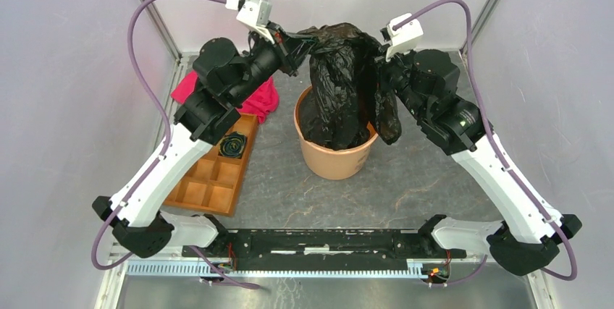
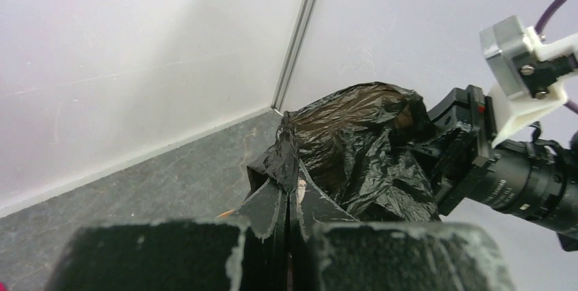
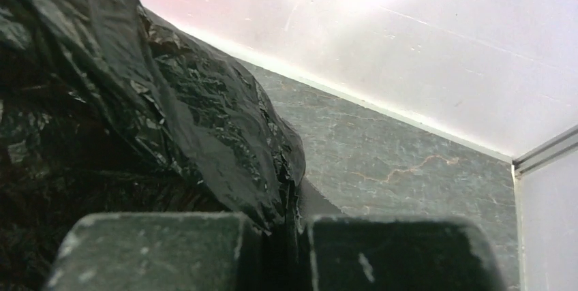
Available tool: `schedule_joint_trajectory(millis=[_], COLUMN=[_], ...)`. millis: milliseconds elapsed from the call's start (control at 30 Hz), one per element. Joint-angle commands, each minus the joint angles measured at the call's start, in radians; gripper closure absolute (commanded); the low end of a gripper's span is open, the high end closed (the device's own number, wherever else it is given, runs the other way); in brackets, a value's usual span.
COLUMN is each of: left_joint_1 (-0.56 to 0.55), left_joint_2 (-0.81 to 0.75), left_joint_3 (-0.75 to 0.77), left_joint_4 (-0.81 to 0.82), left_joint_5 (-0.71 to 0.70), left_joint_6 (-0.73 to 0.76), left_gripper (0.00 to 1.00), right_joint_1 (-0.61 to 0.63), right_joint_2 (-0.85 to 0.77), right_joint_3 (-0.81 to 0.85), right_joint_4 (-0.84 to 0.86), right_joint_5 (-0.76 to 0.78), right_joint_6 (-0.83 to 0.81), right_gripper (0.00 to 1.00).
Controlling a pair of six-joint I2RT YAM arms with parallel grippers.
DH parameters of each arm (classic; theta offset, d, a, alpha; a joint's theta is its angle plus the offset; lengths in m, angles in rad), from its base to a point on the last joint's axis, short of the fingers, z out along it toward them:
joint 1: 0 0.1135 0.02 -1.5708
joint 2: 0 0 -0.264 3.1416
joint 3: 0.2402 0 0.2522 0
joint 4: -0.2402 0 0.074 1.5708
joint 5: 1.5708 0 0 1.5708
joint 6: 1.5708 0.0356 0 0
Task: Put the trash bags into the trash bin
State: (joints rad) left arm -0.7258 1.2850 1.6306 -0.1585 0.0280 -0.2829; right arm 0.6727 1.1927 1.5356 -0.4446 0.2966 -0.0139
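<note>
The trash bag's flap hangs down outside the trash bin's rim. Next, my left gripper lowers the trash bag while my right gripper opens and takes the flap (image 1: 392,134).
The black glossy trash bag (image 1: 346,85) hangs stretched between my two grippers above the round terracotta-orange trash bin (image 1: 334,155), its lower part hanging inside the bin and one flap draped over the right rim. My left gripper (image 1: 298,43) is shut on the bag's left top edge; the pinched plastic shows in the left wrist view (image 2: 290,168). My right gripper (image 1: 378,59) is shut on the bag's right top edge, with the bag (image 3: 170,114) filling the left of the right wrist view and caught between the fingers (image 3: 290,199).
A flat orange-brown compartment tray (image 1: 217,171) lies left of the bin, holding a small dark coiled roll with a green centre (image 1: 233,145). A red cloth (image 1: 259,99) lies behind the tray under my left arm. White walls enclose the grey table.
</note>
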Motion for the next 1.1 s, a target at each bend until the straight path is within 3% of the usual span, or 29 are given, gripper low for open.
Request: schedule_joint_trajectory(millis=[0, 167, 267, 333, 400, 533, 633, 733, 867, 967, 1067], left_joint_1=[0.008, 0.008, 0.008, 0.009, 0.009, 0.009, 0.009, 0.009, 0.009, 0.009, 0.011], left_joint_2=[0.029, -0.052, -0.105, -0.119, -0.116, -0.087, -0.059, 0.013, 0.11, 0.101, 0.06], left_joint_3=[0.048, -0.065, -0.185, -0.24, -0.252, -0.201, -0.148, -0.045, 0.073, 0.051, -0.005], left_joint_4=[0.009, -0.031, -0.047, -0.079, -0.144, -0.251, -0.195, -0.14, -0.152, -0.161, -0.171], left_joint_5=[-0.024, -0.123, -0.208, -0.243, -0.226, -0.198, -0.179, -0.067, 0.031, 0.012, -0.059], left_joint_6=[0.093, 0.146, 0.175, 0.184, 0.189, 0.193, 0.163, 0.124, 0.114, 0.132, 0.147], left_gripper=[0.98, 0.98, 0.98, 0.98, 0.98, 0.98, 0.98, 0.98, 0.98, 0.98, 0.98], right_joint_1=[-0.019, -0.017, -0.018, -0.018, -0.019, -0.018, -0.018, -0.018, -0.018, -0.018, -0.019], right_joint_2=[0.009, 0.056, 0.048, 0.034, 0.039, 0.077, 0.078, 0.074, 0.038, -0.015, -0.048], right_joint_3=[0.064, 0.035, -0.053, -0.13, -0.171, -0.071, 0.006, 0.062, 0.06, 0.039, 0.066], right_joint_4=[-0.013, -0.048, 0.008, 0.059, 0.056, -0.118, -0.167, -0.209, -0.257, -0.287, -0.325], right_joint_5=[-0.042, -0.289, -0.447, -0.471, -0.456, -0.221, -0.12, -0.09, -0.125, -0.13, -0.135], right_joint_6=[-0.061, -0.031, 0.0, 0.038, 0.042, -0.012, -0.059, -0.08, -0.079, -0.085, -0.096], right_gripper=[1.0, 1.0, 0.99, 0.99, 0.99, 1.0, 1.0, 1.0, 0.87, 0.77, 0.59])
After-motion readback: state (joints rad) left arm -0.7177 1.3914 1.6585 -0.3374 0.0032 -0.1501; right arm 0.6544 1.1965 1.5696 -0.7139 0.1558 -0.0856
